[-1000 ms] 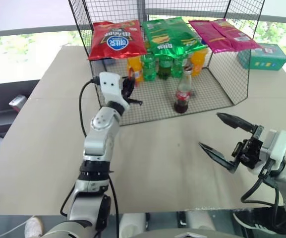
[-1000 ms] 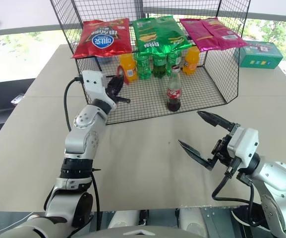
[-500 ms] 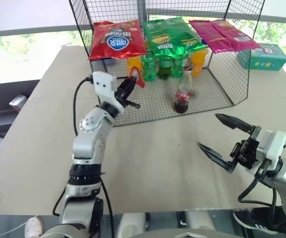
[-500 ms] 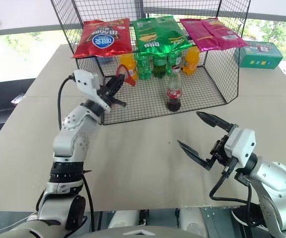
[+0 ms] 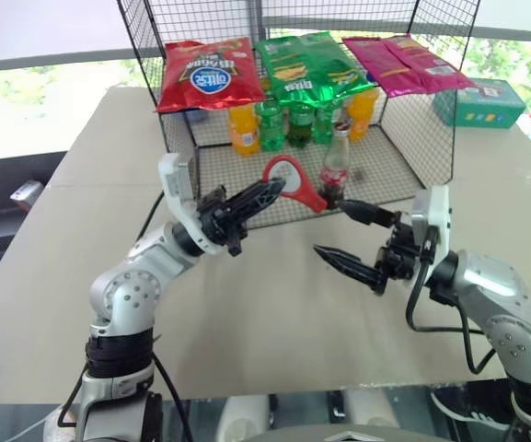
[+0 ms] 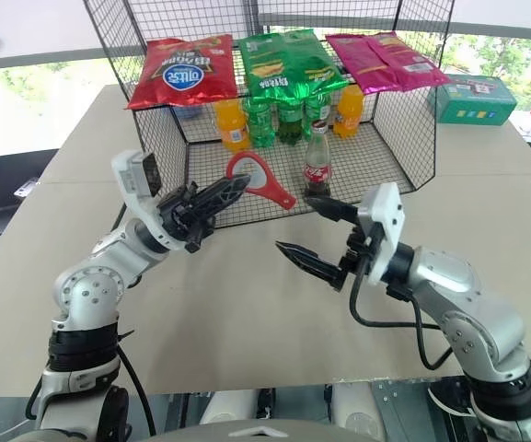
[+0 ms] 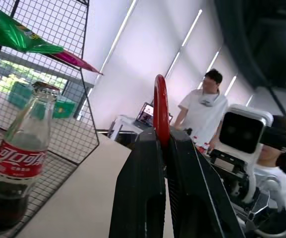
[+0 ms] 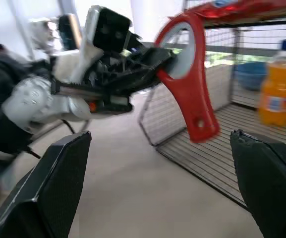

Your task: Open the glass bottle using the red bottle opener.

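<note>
A short cap (image 5: pixel 341 128) is on the glass bottle's neck. The cap should tip up and come off when I turn the red bottle opener (image 5: pixel 294 181).
My left gripper (image 5: pixel 267 191) is shut on the ring end of the red bottle opener (image 5: pixel 308 197), holding it in the air in front of the wire rack with its handle pointing right and down. The glass bottle (image 5: pixel 335 171), with dark liquid and a red label, stands upright on the rack's floor just behind the opener's handle. My right gripper (image 5: pixel 331 228) hangs open just right of the opener, its fingertips pointing left at it without touching. In the right wrist view the red bottle opener (image 8: pixel 192 94) sits ahead between the wide-spread fingers (image 8: pixel 58 183).
The wire rack (image 5: pixel 412 157) holds green soda bottles (image 5: pixel 288 124) and orange soda bottles (image 5: pixel 244 129) at its back, with crisp bags (image 5: pixel 205 75) lying on top. A green box (image 5: pixel 484 103) sits at the back right. A person (image 7: pixel 202 111) stands beyond the table.
My left gripper has drawn back from the rack with the opener and turned to point right. My right gripper, still open, has swung left and up towards the opener.
</note>
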### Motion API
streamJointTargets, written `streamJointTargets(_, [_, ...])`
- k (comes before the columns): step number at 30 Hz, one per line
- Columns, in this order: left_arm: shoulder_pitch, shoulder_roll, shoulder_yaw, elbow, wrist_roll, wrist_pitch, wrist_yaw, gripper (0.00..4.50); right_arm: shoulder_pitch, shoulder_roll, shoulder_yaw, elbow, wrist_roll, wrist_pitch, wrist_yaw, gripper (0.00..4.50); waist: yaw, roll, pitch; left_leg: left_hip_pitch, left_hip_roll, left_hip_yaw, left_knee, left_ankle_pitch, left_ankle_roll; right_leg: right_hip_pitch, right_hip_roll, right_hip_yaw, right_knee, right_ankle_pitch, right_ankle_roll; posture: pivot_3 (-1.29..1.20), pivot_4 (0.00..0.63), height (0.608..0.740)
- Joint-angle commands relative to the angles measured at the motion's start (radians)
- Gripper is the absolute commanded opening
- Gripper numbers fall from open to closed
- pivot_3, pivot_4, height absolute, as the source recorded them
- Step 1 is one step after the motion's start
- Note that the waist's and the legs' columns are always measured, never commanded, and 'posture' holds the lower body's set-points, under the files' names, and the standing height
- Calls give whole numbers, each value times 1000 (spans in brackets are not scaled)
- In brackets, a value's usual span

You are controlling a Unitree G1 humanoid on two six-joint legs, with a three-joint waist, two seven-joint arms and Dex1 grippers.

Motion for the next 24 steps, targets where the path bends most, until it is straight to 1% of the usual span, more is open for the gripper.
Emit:
streamJointTargets(1, [7, 24, 6, -69, -41, 17, -22, 43, -48, 29, -2, 19, 108, 64, -13, 4500, -1, 0, 0, 0, 0, 0, 0, 0, 0, 0, 0, 0, 0, 0, 0, 0, 150, 740])
streamJointTargets(3, [18, 38, 0, -80, -38, 20, -32, 43, -63, 41, -7, 30, 148, 90, -9, 4500, -1, 0, 0, 0, 0, 0, 0, 0, 0, 0, 0, 1, -1, 2, 3, 0, 150, 740])
streamJointTargets(5, [32, 55, -11, -93, -20, 12, -57, 43, -78, 45, -6, 43, 174, 115, -7, 4500, -3, 0, 0, -1, 0, 0, 0, 0, 0, 0, 0, 0, -1, 2, 4, 0, 150, 740])
streamJointTargets(8, [45, 61, -24, -109, -6, -2, -83, 43, -93, 39, 14, 58, 159, 135, 7, 4500, -3, 0, 0, -1, 0, 0, -1, 0, 0, 0, 0, 0, -2, 2, 4, 0, 150, 740])
streamJointTargets(11, [56, 70, -41, -129, 15, -20, -112, 0, -100, 41, 14, 68, 165, 150, 7, 3752, -3, 0, 0, -1, 0, 0, -1, 0, 0, 0, 0, 0, -2, 2, 3, 0, 150, 740])
streamJointTargets(12, [59, 70, -44, -132, 17, -25, -116, 0, -102, 38, 15, 69, 171, 156, 10, 3380, -3, 0, 0, -1, 0, 1, -1, 0, 0, 0, 0, 0, -2, 2, 3, 0, 150, 740])
streamJointTargets(14, [64, 74, -50, -137, 18, -27, -125, 0, -102, 30, 16, 67, 177, 169, 17, 2491, -4, 0, 0, -1, 0, 0, -1, 0, 0, 0, 0, 0, -2, 2, 3, 0, 150, 740])
streamJointTargets(15, [64, 78, -54, -139, 24, -32, -140, 0, -103, 27, 17, 65, 177, 174, 19, 1965, -4, 0, 0, -1, 0, 0, -1, 0, 0, 0, 0, 0, -2, 2, 3, 0, 150, 740])
streamJointTargets(16, [65, 84, -59, -142, 29, -35, -163, 0, -102, 25, 16, 64, 177, 176, 21, 1582, -4, 0, 0, -1, 0, 0, -1, 0, 0, 0, 0, 0, -2, 1, 3, 0, 150, 740])
streamJointTargets(17, [68, 92, -67, -145, 42, -47, -190, 0, -102, 23, 16, 62, 176, 178, 23, 966, -4, 0, 0, -1, 0, 0, -1, 0, 0, 0, 0, 0, -2, 1, 2, 0, 150, 740])
streamJointTargets(19, [73, 102, -81, -142, 76, -78, -229, 0, -100, 18, 14, 57, 175, 181, 28, 33, -4, 0, 0, -1, 0, 0, -1, 0, 0, 0, 0, 0, -2, 0, 0, 0, 150, 740])
streamJointTargets(22, [82, 117, -107, -129, 136, -129, -281, 0, -96, 8, 9, 50, 174, 183, 34, 33, -4, 0, 0, -1, 0, 1, -1, 0, 0, 0, 0, 0, -2, 0, 0, 0, 150, 740])
streamJointTargets(24, [85, 122, -121, -125, 148, -137, -297, 0, -89, 1, 6, 45, 168, 180, 38, 33, -3, 0, 0, -1, 0, 1, -1, 0, 0, 0, 0, 0, -2, 0, 0, 0, 150, 740])
